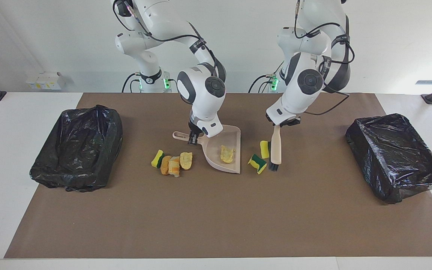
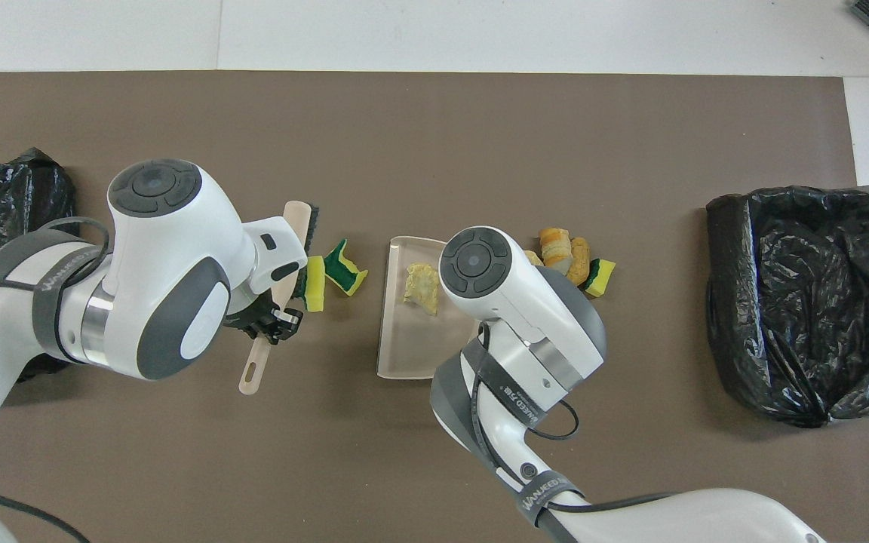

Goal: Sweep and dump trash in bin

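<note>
A sponge chunk (image 2: 315,284) is at the handle end of the brush's bristles. Next, my left gripper moves the brush back and brings its bristles (image 2: 313,230) behind both chunks.
My right gripper (image 1: 194,139) is shut on the handle of a beige dustpan (image 1: 216,157) that rests on the brown mat; in the overhead view the arm hides the gripper, and the pan (image 2: 404,343) shows beside it. One golden-brown trash piece (image 1: 227,154) lies in the pan. My left gripper (image 1: 281,123) is shut on a beige brush (image 1: 275,147), bristles down on the mat. Two yellow-green sponge chunks (image 1: 264,149) (image 1: 257,164) lie between brush and pan mouth. A sponge chunk (image 1: 158,158) and three bread bits (image 1: 174,166) lie beside the pan toward the right arm's end.
A bin lined with a black bag (image 1: 77,148) stands at the right arm's end of the mat, and a second lined bin (image 1: 396,157) at the left arm's end. The brown mat (image 1: 216,217) covers the white table.
</note>
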### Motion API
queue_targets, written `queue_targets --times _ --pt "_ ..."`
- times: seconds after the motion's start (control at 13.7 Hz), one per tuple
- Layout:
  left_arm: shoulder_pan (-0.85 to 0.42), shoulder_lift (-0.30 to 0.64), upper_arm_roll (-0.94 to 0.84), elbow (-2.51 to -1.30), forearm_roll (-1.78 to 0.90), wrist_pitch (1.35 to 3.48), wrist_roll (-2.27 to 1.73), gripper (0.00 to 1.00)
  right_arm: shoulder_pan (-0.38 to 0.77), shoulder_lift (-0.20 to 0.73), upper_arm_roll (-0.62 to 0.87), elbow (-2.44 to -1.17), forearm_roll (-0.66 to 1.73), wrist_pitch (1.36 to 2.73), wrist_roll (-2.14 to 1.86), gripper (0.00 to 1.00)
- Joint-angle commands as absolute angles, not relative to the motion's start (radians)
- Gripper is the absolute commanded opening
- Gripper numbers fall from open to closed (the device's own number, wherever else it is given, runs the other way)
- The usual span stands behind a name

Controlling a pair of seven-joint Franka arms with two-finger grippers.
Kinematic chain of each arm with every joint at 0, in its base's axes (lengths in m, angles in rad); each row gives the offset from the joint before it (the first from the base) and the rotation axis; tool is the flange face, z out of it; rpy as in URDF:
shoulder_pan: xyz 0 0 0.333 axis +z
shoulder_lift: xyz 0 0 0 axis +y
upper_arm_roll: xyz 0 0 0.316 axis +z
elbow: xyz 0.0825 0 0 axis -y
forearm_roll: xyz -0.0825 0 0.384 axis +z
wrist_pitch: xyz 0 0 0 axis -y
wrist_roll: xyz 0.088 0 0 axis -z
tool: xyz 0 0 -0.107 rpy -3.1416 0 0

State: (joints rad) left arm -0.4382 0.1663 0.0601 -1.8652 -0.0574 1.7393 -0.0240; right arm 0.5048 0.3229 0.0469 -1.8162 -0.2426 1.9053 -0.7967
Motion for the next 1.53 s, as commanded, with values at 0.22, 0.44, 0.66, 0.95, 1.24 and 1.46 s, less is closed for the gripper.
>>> queue_targets --times 0.22,0.44,0.66,0.95,1.24,1.46 --pt "-0.449 0.248 0.04 -1.821 -0.048 1.831 0.058 0.0 0.46 0.31 0.055 -1.833 -0.256 1.928 -0.77 0.0" --pt "-0.451 0.247 0.031 -1.818 -0.099 1.806 0.094 0.0 0.475 0.293 0.057 -1.853 -0.249 1.911 -0.758 0.0" --pt "-0.449 0.23 0.003 -1.81 -0.296 1.749 0.103 0.0 0.477 0.293 0.057 -1.852 -0.239 1.91 -0.735 0.0" --pt "-0.338 0.21 -0.003 -1.813 -0.5 1.643 0.218 0.0 0.48 0.295 0.06 -1.852 -0.238 1.93 -0.741 0.0" --pt "-0.216 0.21 0.011 -1.821 -0.502 1.663 0.366 0.0 0.48 0.295 0.061 -1.852 -0.236 1.93 -0.742 0.0" --pt "-0.248 0.209 0.012 -1.9 -0.48 1.828 0.326 0.0 0.479 0.296 0.061 -1.853 -0.236 1.934 -0.752 0.0"
